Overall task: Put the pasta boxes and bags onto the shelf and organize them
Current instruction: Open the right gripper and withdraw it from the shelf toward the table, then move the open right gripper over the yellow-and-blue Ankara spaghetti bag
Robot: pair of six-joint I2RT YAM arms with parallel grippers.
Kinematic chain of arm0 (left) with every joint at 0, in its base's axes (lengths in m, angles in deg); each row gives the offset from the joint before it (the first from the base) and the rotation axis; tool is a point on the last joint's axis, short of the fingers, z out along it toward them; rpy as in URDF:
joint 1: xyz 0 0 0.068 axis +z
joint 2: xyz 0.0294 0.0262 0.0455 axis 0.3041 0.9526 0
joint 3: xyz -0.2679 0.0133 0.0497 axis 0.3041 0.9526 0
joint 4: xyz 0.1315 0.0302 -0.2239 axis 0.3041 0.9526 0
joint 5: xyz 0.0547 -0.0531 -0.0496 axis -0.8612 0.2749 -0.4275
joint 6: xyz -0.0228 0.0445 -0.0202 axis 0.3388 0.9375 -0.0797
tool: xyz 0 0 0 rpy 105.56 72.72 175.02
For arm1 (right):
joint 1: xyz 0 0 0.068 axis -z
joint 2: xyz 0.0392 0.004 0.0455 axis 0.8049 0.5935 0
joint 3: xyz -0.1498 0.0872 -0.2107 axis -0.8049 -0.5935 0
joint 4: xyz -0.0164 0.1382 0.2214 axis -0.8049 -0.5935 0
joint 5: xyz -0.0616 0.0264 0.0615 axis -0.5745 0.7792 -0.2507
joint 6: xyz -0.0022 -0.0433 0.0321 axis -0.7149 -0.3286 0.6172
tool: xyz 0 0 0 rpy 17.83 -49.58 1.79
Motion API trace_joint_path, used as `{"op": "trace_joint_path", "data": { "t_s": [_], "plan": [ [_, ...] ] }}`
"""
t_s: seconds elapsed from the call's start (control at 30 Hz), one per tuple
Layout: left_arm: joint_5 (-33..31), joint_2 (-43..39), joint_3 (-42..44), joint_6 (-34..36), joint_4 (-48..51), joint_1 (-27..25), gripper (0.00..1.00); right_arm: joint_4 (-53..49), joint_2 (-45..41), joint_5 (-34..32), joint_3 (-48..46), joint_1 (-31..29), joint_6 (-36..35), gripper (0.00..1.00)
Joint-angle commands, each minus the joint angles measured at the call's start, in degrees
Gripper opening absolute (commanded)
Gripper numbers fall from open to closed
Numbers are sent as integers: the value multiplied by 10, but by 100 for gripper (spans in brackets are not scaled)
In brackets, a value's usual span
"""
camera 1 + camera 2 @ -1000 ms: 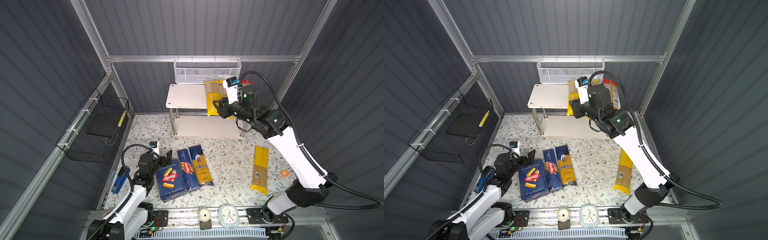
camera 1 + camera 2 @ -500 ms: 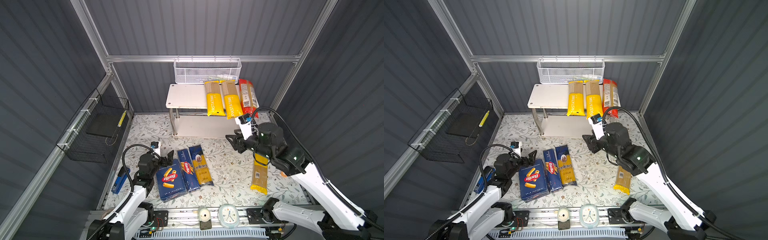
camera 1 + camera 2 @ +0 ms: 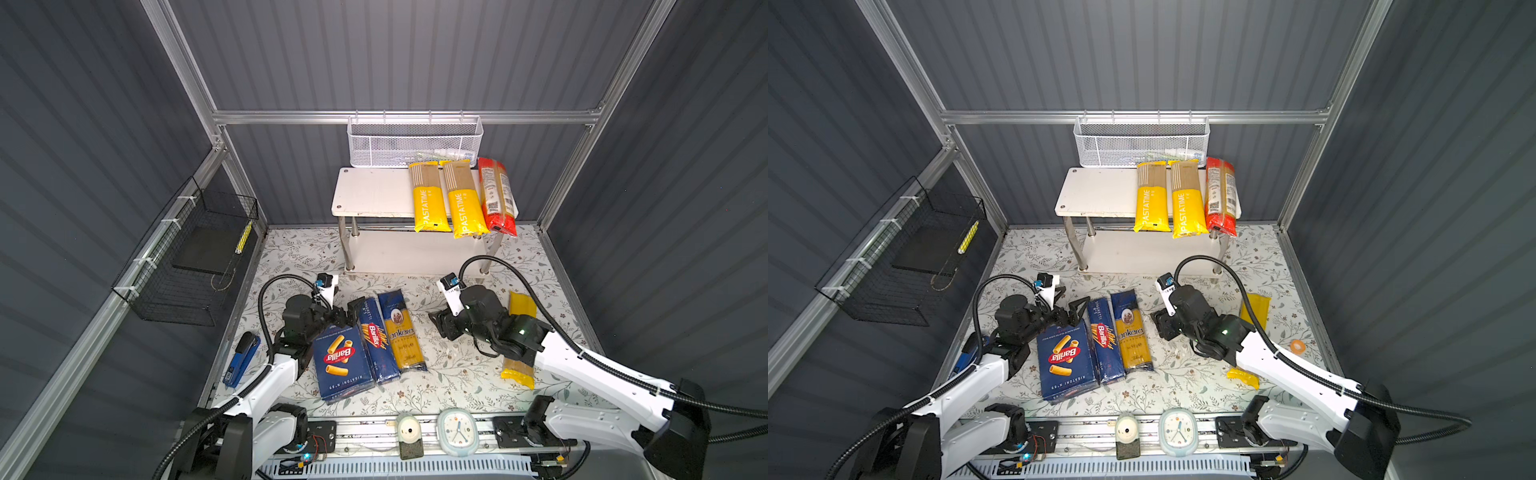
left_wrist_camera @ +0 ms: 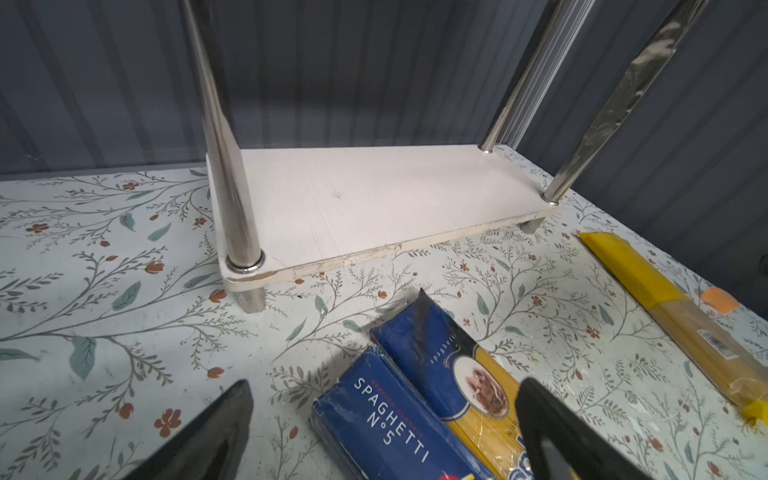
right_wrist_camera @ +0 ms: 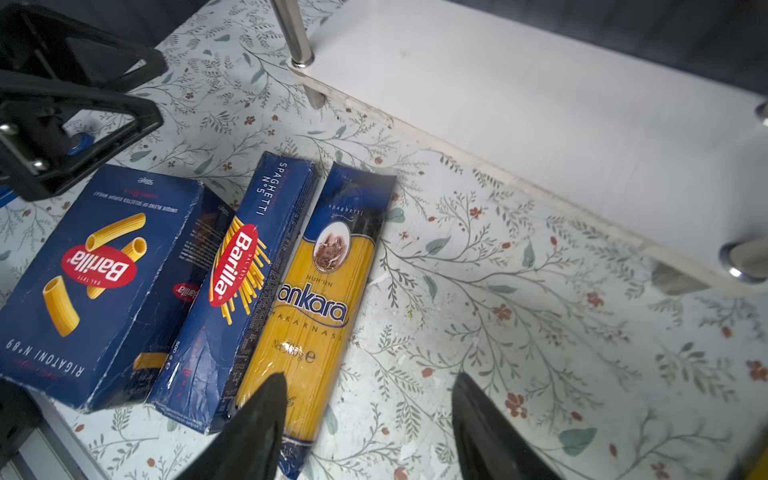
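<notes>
The Ankara bag lies tight up against the narrow Barilla box. My right gripper should first pull the bag's near half away to make a gap.
The white shelf stands at the back; two yellow PASTATIME bags and a red-clear bag lie on its top board, its lower board bare. On the floral mat lie the wide Barilla box, the narrow Barilla box and the Ankara bag, side by side. A yellow-clear bag lies partly under my right arm. My left gripper is open over the boxes' far ends. My right gripper is open and empty, low beside the Ankara bag.
A white mesh basket hangs behind the shelf and a black wire basket on the left wall. A blue stapler lies at the mat's left edge, an orange ring at the right. A clock sits on the front rail.
My right arm has left the shelf top, where the second yellow bag now lies, and dropped to the mat beside the Ankara bag, its jaws spreading. The left arm has moved a little to the right.
</notes>
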Motion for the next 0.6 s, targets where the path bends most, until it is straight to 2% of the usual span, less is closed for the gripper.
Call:
{"op": "trace_joint_path", "data": {
  "t_s": [0.0, 0.1, 0.27, 0.4, 0.57],
  "plan": [
    [-7, -1, -4, 20, 12, 0, 100, 50, -3, -32, -27, 0, 70, 68],
    [-15, -5, 8, 18, 5, 0, 99, 48, 31, -51, -30, 1, 87, 69],
    [-67, -6, 20, 15, 0, 0, 100, 71, 81, 0, -27, 2, 91, 73],
    [-64, -8, 31, 11, -18, 0, 100, 93, 111, 34, -24, 0, 101, 74],
    [-68, 5, 26, 9, -19, 0, 99, 72, 165, 22, 13, -16, 94, 81]
  ]
}}
